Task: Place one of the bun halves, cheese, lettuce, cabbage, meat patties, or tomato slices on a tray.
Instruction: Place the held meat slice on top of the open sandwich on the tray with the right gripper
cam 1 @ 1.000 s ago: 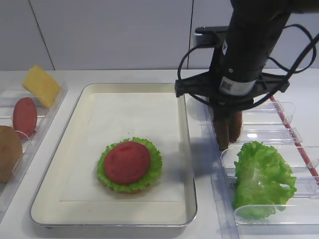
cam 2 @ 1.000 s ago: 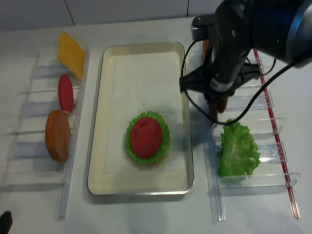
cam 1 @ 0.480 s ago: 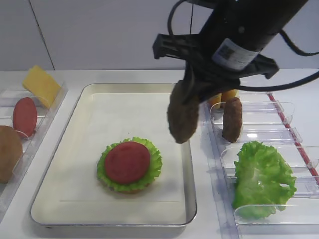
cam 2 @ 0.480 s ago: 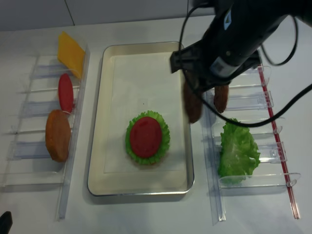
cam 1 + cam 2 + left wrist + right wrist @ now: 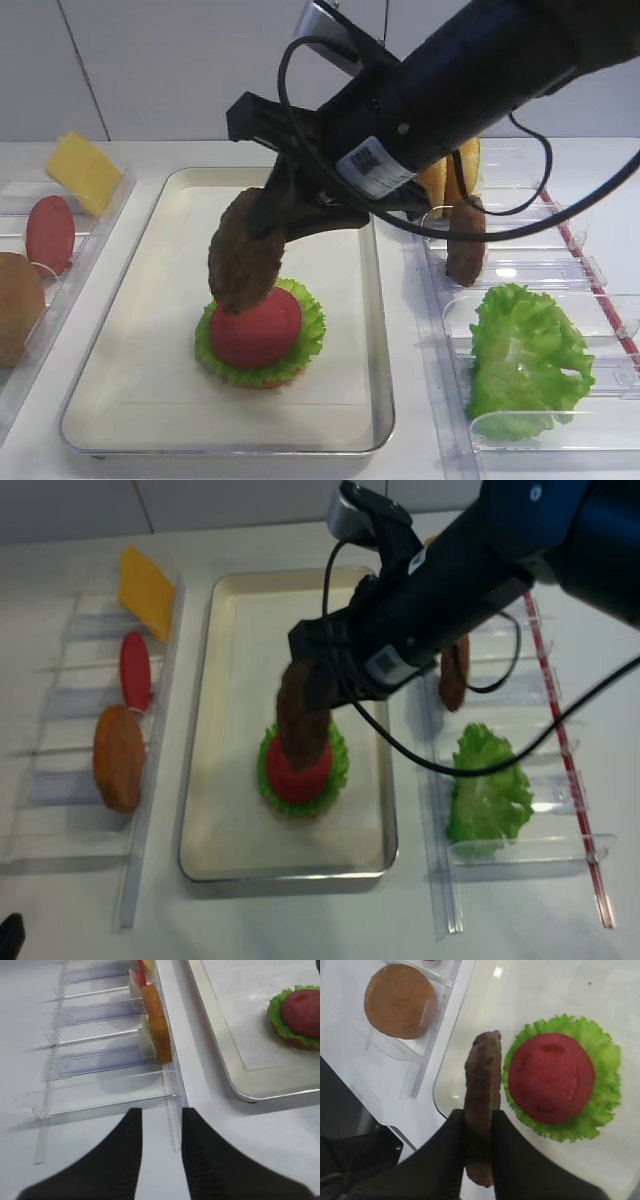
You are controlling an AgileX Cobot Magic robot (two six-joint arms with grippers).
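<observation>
The robot's right gripper is holding the meat patty on edge (image 5: 242, 256) above the side of the tomato slice, so the robot should tilt the patty flat and pull it over the middle (image 5: 260, 332).
My right gripper (image 5: 479, 1119) is shut on a dark brown meat patty (image 5: 482, 1067), held on edge. The patty (image 5: 245, 262) hangs over the silver tray (image 5: 200, 225), just above the left side of a stack there. That stack is a red tomato slice (image 5: 258, 328) on green lettuce (image 5: 312, 335) with a bun edge below. In the overhead view the patty (image 5: 303, 715) covers part of the tomato slice (image 5: 300, 778). A second patty (image 5: 466, 240) stands in the right clear holder. My left gripper (image 5: 161, 1119) is open and empty over the table beside the left holder.
The left holder (image 5: 75, 265) carries cheese (image 5: 82, 170), a tomato slice (image 5: 50, 232) and a bun half (image 5: 15, 305). A big lettuce leaf (image 5: 525, 360) fills the right holder's near slots. My right arm (image 5: 470, 80) reaches across the tray from the right.
My right gripper has lifted one patty out of the right holder and carried it left across the tray to above the stack. The other patty stayed in its slot.
</observation>
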